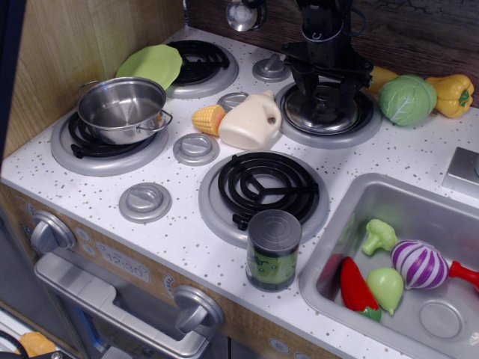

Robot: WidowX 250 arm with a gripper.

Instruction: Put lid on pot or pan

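My gripper will lift the lid toward the pot. The cream jug's handle (248, 124) sits close beside the lid's edge (289, 114), so the jug will then shift and push the corn along.
The shiny steel lid (320, 112) lies on the back right burner (329, 123). My black gripper (325, 88) stands straight above it, fingers spread and reaching down on either side of the lid's middle; the knob is visible between them. The fingers do not look closed on anything. The empty steel pot (122, 109) with wire loop handles sits on the front left burner (105, 146), far to the left of the gripper.
A cream jug (251, 122) and corn (208, 118) lie between lid and pot. A green plate (151, 65) leans behind the pot. A dark can (273, 250) stands at the front. Cabbage (406, 99) and yellow pepper (451, 93) sit right of the lid. The sink (449, 217) holds toy vegetables.
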